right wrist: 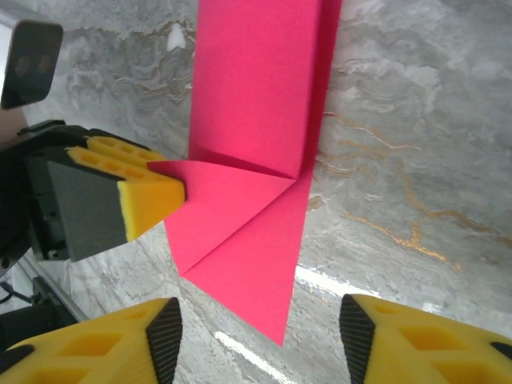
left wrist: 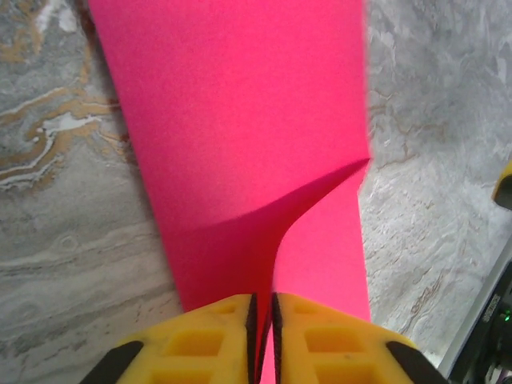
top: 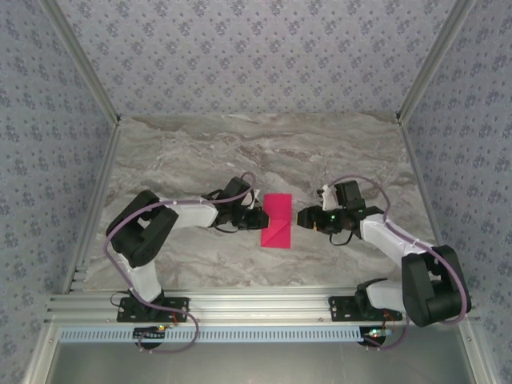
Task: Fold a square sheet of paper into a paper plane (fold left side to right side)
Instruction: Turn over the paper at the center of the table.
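My gripper will turn the sheet of paper over, and the sheet's corner flap (right wrist: pixel 218 202) will stay folded underneath because it is folded back along a sharp diagonal (right wrist: pixel 240 226).
The magenta-pink sheet of paper (top: pixel 278 220) lies mid-table, folded into a narrow strip with a square near end. My left gripper (top: pixel 260 218) is at its left edge, shut on a corner flap lifted off the sheet. In the left wrist view the paper (left wrist: pixel 240 120) runs away from the closed yellow fingers (left wrist: pixel 320 336), and the raised flap curves into the slot between them at the left gripper (left wrist: pixel 264 302). My right gripper (top: pixel 304 218) hovers just right of the paper, open. In the right wrist view the right gripper (right wrist: pixel 260 336) straddles the paper's (right wrist: pixel 256 96) near right corner without touching it.
The marble tabletop (top: pixel 240 152) is bounded by patterned walls behind and at both sides. An aluminium rail (top: pixel 256 308) runs along the near edge by the arm bases. The left gripper's yellow finger (right wrist: pixel 148 196) shows in the right wrist view, pinching the flap.
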You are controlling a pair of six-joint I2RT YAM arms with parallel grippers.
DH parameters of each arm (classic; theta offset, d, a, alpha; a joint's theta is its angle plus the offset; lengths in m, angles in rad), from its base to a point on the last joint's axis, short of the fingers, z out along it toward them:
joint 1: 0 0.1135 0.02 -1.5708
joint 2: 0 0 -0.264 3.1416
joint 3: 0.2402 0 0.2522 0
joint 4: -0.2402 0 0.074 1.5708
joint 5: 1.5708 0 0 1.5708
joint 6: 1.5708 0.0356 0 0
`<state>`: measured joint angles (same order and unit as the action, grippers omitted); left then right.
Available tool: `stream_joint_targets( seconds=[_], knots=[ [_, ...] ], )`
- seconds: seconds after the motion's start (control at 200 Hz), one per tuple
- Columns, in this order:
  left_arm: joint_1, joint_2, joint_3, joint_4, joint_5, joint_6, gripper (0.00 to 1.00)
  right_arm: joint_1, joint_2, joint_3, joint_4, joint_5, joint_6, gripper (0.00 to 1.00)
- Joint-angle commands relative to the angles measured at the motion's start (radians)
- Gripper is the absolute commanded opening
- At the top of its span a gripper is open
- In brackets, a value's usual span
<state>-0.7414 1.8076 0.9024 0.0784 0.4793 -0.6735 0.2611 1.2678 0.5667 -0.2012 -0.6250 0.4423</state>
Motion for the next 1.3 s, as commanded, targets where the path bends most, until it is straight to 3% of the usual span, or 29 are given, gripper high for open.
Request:
stream_joint_targets(
  seconds=[0.0, 0.215, 0.56, 0.65, 0.75, 0.804, 0.964, 1.294],
  knots=[
    [0.005, -0.018, 0.012, 0.006, -0.002, 0.012, 0.07, -0.001, 0.033, -0.022, 0.099, -0.069, 0.065, 0.62],
    [0.007, -0.067, -0.027, -0.015, -0.033, 0.024, 0.02, 0.022, 0.153, -0.006, 0.257, -0.139, 0.15, 0.64],
    [0.01, -0.085, -0.039, -0.022, -0.042, 0.025, 0.02, 0.098, 0.309, 0.076, 0.337, -0.152, 0.212, 0.62],
    [0.012, -0.09, -0.039, -0.027, -0.045, 0.027, 0.03, 0.12, 0.354, 0.107, 0.34, -0.151, 0.22, 0.56],
    [0.013, -0.097, -0.039, -0.036, -0.051, 0.028, 0.04, 0.138, 0.4, 0.13, 0.36, -0.152, 0.249, 0.4],
    [0.017, -0.107, -0.043, -0.04, -0.055, 0.025, 0.08, 0.146, 0.405, 0.136, 0.373, -0.153, 0.263, 0.32],
    [0.06, -0.215, -0.108, 0.029, -0.032, -0.034, 0.41, 0.136, 0.365, 0.16, 0.331, -0.155, 0.232, 0.02],
    [0.189, -0.635, -0.223, 0.077, 0.028, -0.171, 0.82, 0.005, 0.082, 0.219, 0.303, -0.34, 0.204, 0.0]
  ],
)
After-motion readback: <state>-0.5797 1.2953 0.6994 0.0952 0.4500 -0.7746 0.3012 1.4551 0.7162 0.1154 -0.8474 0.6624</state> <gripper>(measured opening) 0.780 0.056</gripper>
